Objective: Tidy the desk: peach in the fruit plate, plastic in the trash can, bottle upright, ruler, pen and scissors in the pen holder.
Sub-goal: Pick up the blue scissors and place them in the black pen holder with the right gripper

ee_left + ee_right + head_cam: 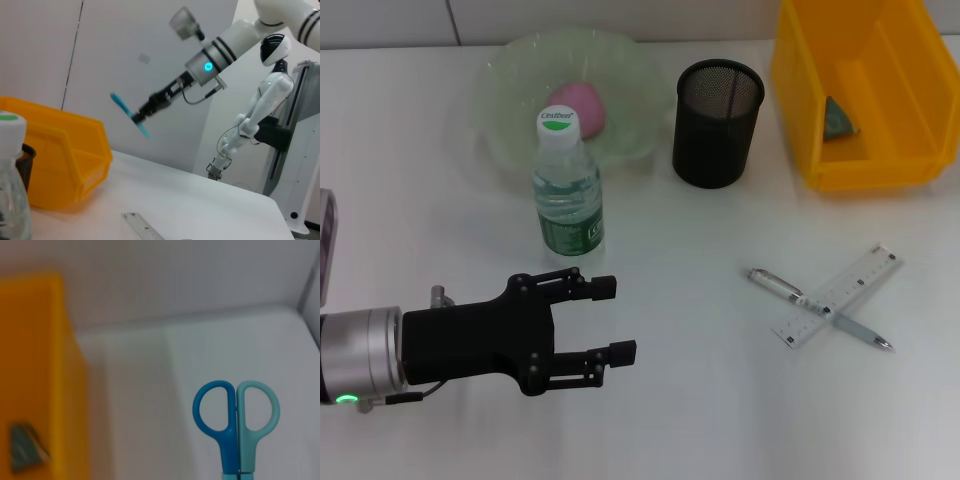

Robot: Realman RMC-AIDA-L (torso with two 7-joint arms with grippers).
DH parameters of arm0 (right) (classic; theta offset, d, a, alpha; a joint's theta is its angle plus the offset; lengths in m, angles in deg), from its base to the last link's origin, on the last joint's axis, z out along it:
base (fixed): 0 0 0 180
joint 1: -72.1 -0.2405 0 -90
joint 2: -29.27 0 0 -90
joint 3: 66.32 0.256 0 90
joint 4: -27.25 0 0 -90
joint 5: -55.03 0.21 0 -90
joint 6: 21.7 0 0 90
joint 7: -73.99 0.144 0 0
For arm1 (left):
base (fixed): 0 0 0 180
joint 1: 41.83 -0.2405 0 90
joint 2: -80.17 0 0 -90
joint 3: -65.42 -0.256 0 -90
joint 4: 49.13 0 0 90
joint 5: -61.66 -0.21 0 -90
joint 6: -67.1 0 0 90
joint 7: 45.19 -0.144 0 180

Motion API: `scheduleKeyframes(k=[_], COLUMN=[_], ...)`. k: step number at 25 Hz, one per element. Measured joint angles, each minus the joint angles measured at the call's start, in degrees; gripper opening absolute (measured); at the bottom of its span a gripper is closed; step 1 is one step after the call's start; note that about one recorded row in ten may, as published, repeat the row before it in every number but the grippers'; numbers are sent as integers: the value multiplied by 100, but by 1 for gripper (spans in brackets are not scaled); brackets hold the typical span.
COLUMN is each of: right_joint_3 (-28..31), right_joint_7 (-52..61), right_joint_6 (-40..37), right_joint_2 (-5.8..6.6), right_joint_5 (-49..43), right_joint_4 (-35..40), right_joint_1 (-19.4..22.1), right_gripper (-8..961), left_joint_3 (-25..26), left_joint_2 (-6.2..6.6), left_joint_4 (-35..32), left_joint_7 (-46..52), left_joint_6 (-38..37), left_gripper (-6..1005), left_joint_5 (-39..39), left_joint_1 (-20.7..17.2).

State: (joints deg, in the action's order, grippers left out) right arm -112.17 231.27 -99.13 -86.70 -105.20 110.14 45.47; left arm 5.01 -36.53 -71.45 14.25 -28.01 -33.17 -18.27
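The scissors' handles (236, 422) are shut together and the pen holder's opening (721, 90) is clear, so my right gripper keeps going toward that opening and lets go of the scissors inside.
My left gripper (618, 320) hovers open over the table's near left, in front of the upright bottle (567, 185), with nothing between its fingers. The pink peach (578, 108) lies in the green fruit plate (500, 75). A black mesh pen holder (717, 122) stands to the plate's right. The pen (820, 310) and the ruler (840, 297) lie crossed on the table at the right. The plastic (838, 118) sits in the yellow trash can (910, 150). High in the air, my right gripper (144, 112) is shut on the blue scissors (125, 107); their handles (235, 415) hang beside the trash can (35, 370).
The right arm is out of the head view. My left arm's grey wrist camera shows at the head view's left edge. In the left wrist view the bottle (10, 190), trash can (60, 155) and ruler (142, 227) show close by.
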Motion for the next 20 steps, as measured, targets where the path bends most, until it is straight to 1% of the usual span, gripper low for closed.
scheduleKeyframes(k=[1,2,3,4,5,7,8,9,10,11,13,14,15,18,19,20], right_joint_3=[32,32,36,31,31,8,-7,-28,-28,-21,-6,23,23,33,26,26], right_joint_7=[-281,-281,-463,-1012,-1012,-1745,-2100,-3042,-3042,-3507,-4583,-5475,-5475,-6680,-7332,-7332], right_joint_6=[378,378,566,942,942,1187,1236,1250,1250,1234,1094,954,954,836,789,789], right_joint_2=[-159,-159,-207,-291,-291,-308,-308,-299,-299,-288,-287,-283,-283,-262,-280,-280], right_joint_5=[736,736,1161,2297,2297,3560,4117,5432,5432,5951,6918,7497,7497,8064,8320,8320], right_joint_4=[383,383,477,549,549,283,30,-759,-759,-1230,-2289,-3303,-3303,-4644,-5280,-5280], right_joint_1=[266,266,380,611,611,756,769,707,707,622,382,112,112,-309,-523,-523], right_gripper=[195,195,195,195,195,195,195,195,195,195,195,195,195,196,196,201], left_joint_3=[2,8,12,18,18,20,21,21,21,20,21,27,27,67,70,70], left_joint_2=[0,0,0,-1,-1,-2,-12,-18,-18,-43,-50,-59,-59,-81,-100,-100], left_joint_4=[0,0,0,0,0,-2,-6,-6,-6,-8,-9,-9,-9,-5,-3,-3], left_joint_7=[5,17,26,51,51,58,58,59,59,58,58,58,58,63,64,64], left_joint_6=[0,0,-1,0,0,0,0,1,1,11,19,17,17,7,6,6], left_gripper=[770,770,770,770,770,770,770,770,770,770,770,770,770,770,770,770], left_joint_5=[0,0,0,0,0,0,0,0,0,-1,0,0,0,3,3,3], left_joint_1=[-1,0,0,2,2,4,5,5,5,7,7,8,8,8,8,8])
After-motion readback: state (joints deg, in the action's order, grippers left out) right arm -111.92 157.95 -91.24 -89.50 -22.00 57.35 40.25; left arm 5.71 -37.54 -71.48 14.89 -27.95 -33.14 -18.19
